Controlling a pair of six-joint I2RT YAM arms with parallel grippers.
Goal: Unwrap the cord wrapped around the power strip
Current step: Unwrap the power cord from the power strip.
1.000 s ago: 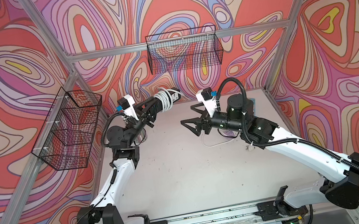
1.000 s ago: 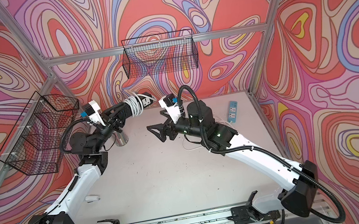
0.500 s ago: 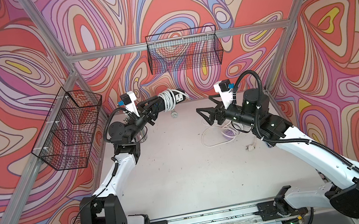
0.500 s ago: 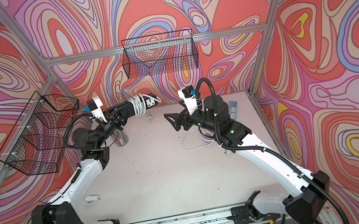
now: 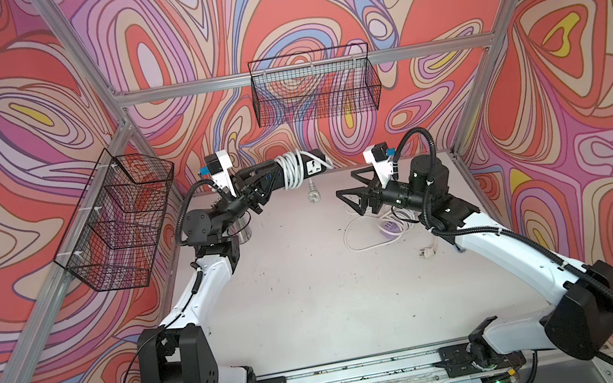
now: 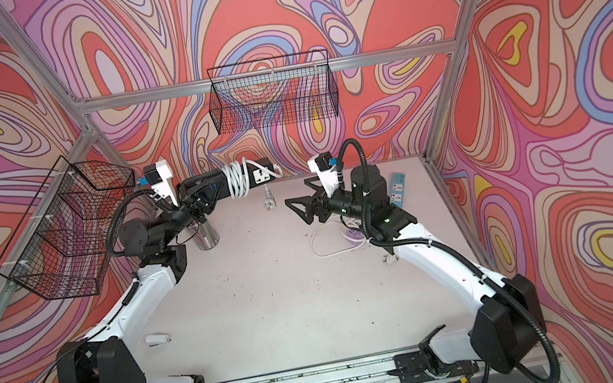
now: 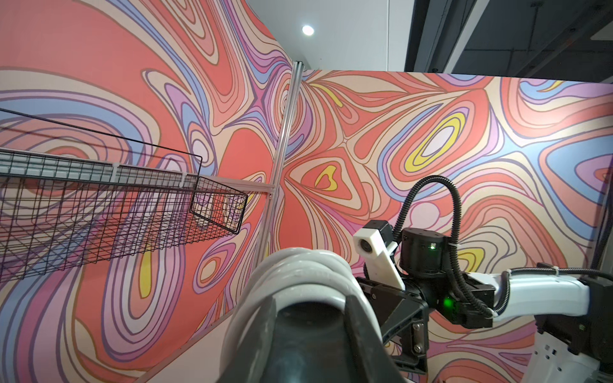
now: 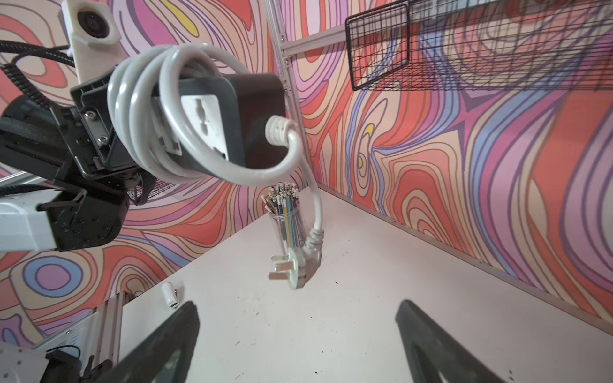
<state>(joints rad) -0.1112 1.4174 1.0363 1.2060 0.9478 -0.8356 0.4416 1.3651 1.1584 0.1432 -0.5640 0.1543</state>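
Note:
The white cord's tail is hanging free in front of the open fingers of my right gripper, so I should keep moving in until they can close on it above the plug.
The black power strip is held up in the air near the back wall, with my left gripper shut on its near end. The white cord is coiled in several turns around its middle. From the strip's far end the cord's tail hangs down to a white plug dangling well above the table. In the right wrist view the power strip, cord and plug all show ahead of my right gripper. In both top views my right gripper stands open and empty, right of the plug and apart from it.
A metal cup of pens stands under the left arm. A round purple object with loose cord lies under the right arm, and a blue strip lies behind it. Wire baskets hang on the back wall and left wall. A small white object lies front left.
My right gripper has drawn back to the right, away from the power strip, staying open. The left arm has shifted the strip slightly rightward, and the plug hangs in view below it.

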